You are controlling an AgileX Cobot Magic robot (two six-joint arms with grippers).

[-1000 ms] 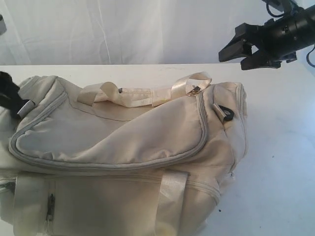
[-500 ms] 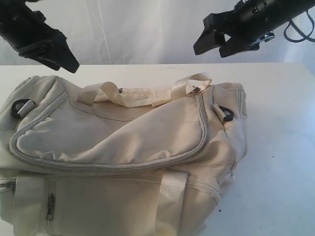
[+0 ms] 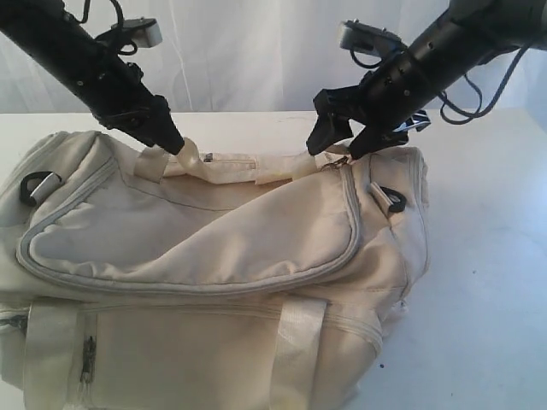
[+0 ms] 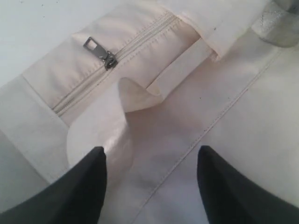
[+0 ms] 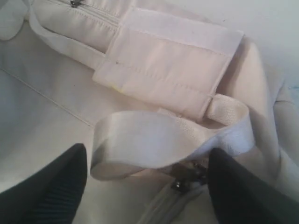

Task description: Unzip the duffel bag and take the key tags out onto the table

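Observation:
The robot's right gripper should pick up the strap loop and hand it to the left gripper before taking the main zipper pull, because the strap loop lies over the zipper pull.
The cream duffel bag lies on the white table with its main zipper shut. My left gripper is open, low over the left end of the handle strap, with bag fabric between its dark fingers. A small zipper pull lies at the back of the bag beyond it. My right gripper is open over the right strap loop, and the main zipper pull sits close to one finger. That zipper pull lies just under the right gripper. The key tags are hidden.
A black D-ring sits on the bag's right end and another on its left end. A side pocket zipper shows at the front. Bare table lies to the right of the bag. A white curtain hangs behind.
Both arms have come down from above and behind the bag onto its top. The left gripper moved right to the strap's left end, and the right moved left and down to the zipper pull.

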